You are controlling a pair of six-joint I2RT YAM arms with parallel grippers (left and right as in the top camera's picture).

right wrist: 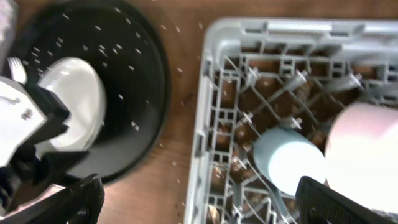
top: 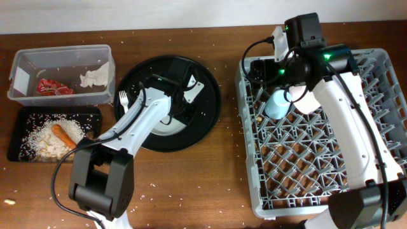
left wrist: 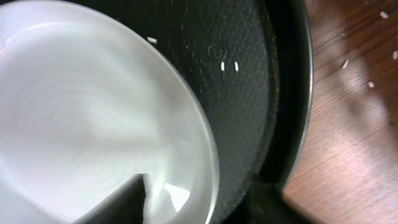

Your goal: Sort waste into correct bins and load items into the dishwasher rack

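My right gripper should take over the plate, because my left gripper has its fingers around the plate's rim point(top: 180, 128) at the black tray, far from the rack's empty slots point(top: 383, 105).
The pale plate point(top: 166, 126) lies on the round black tray point(top: 203, 121), next to the white fork point(top: 123, 97). My left gripper point(top: 175, 105) is open around the plate's rim point(left wrist: 93, 112), one finger on either side of the edge. My right gripper point(top: 264, 70) is open and empty above the rack's point(top: 381, 127) left edge point(right wrist: 211, 93). The light blue cup point(top: 278, 104) and the white bowl point(top: 308, 102) stand in the rack. They also show in the right wrist view: the cup point(right wrist: 289, 158) and the bowl point(right wrist: 367, 149).
A clear tub point(top: 19, 70) at the far left holds the red wrapper point(top: 49, 87) and the white napkin point(top: 95, 77). In front of it, a shallow black tray point(top: 19, 149) holds rice point(top: 44, 140) and the carrot piece point(top: 62, 134). Rice grains are scattered over the wooden table.
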